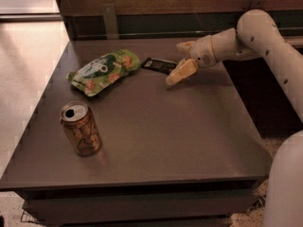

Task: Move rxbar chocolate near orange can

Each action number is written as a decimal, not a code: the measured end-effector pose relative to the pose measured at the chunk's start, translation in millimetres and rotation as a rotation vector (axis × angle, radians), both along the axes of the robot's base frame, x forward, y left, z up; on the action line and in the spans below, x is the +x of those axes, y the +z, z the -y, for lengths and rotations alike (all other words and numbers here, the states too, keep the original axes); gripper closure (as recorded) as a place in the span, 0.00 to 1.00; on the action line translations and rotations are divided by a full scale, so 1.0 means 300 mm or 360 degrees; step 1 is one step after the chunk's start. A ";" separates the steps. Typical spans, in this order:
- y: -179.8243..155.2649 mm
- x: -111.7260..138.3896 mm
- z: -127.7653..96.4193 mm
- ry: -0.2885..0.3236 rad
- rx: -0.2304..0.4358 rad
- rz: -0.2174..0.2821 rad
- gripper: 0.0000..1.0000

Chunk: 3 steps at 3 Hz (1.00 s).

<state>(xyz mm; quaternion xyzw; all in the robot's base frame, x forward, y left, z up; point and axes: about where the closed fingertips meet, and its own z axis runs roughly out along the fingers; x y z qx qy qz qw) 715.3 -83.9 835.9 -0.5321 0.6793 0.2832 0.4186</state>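
Note:
The rxbar chocolate lies straight and flat, so its loose end will stay stiff and stick out instead of drooping when the gripper lifts and carries it.
The rxbar chocolate, a small flat black wrapper, lies on the dark table near its far edge, just right of a green bag. The orange can stands upright near the table's front left, far from the bar. My gripper hangs just right of the bar and close above the table. Its two yellowish fingers are spread, one fingertip low beside the bar's right end. It holds nothing.
A green snack bag lies left of the bar, between it and the can's side of the table. My white arm reaches in from the right. A wall with a metal bracket runs behind the table.

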 end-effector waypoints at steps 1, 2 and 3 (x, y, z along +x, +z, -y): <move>-0.071 0.039 -0.073 0.0045 0.0132 -0.0022 0.00; -0.133 0.066 -0.109 0.0042 0.0221 -0.0090 0.16; -0.108 0.066 -0.110 0.0043 0.0221 -0.0090 0.40</move>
